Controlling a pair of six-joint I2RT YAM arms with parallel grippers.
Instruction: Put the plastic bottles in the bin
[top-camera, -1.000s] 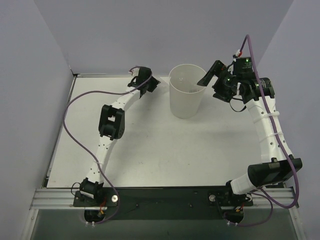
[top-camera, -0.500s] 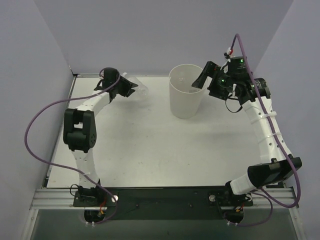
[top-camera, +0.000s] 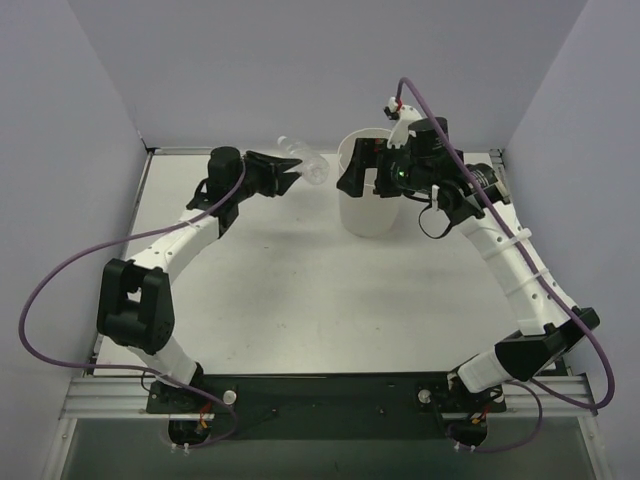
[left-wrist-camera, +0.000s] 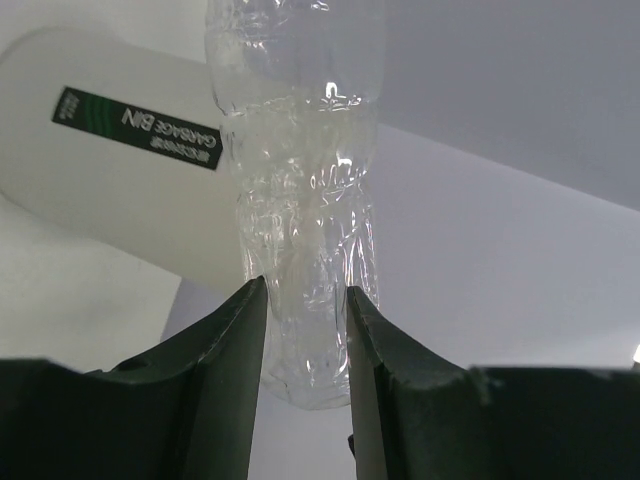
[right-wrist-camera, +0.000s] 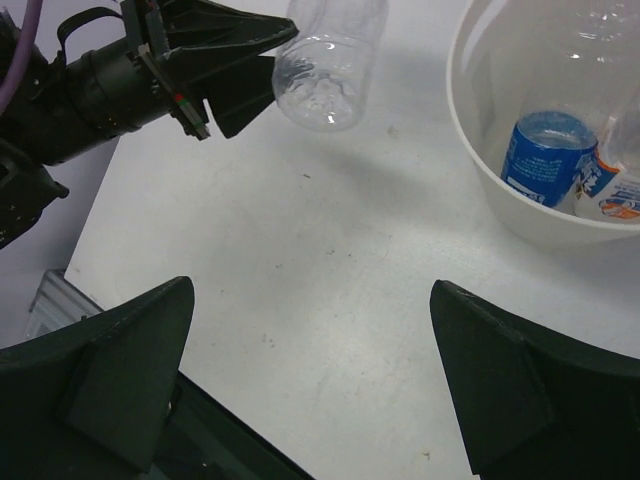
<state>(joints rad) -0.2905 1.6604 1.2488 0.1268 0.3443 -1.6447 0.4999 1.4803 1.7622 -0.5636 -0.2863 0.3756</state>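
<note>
Next, my right gripper takes the clear unlabelled bottle by its base end (top-camera: 316, 171) and carries it into the bin, because my left gripper is holding the bottle short of the bin's rim (top-camera: 341, 157).
My left gripper (top-camera: 287, 176) is shut on the base end of the clear unlabelled bottle (top-camera: 304, 161) and holds it in the air just left of the bin (top-camera: 371, 215). In the left wrist view the bottle (left-wrist-camera: 300, 180) sticks out between my fingers (left-wrist-camera: 232, 350), with the bin's side (left-wrist-camera: 110, 210) behind it. My right gripper (top-camera: 353, 172) is open and empty over the bin's left rim. In the right wrist view (right-wrist-camera: 315, 340) the blue-label bottle (right-wrist-camera: 543, 152) and the white-red-blue-label bottle (right-wrist-camera: 618, 190) lie inside the bin (right-wrist-camera: 482, 190). The held bottle (right-wrist-camera: 330, 60) shows at the top.
The white table (top-camera: 330, 290) is walled by lilac panels at the left, back and right. A black rail (top-camera: 320, 395) with both arm bases runs along the near edge. The bin carries a dark "GARBAGE BIN" label (left-wrist-camera: 135, 128).
My left gripper has lifted the clear bottle. My right gripper has moved left, from right of the bin to over its left rim.
</note>
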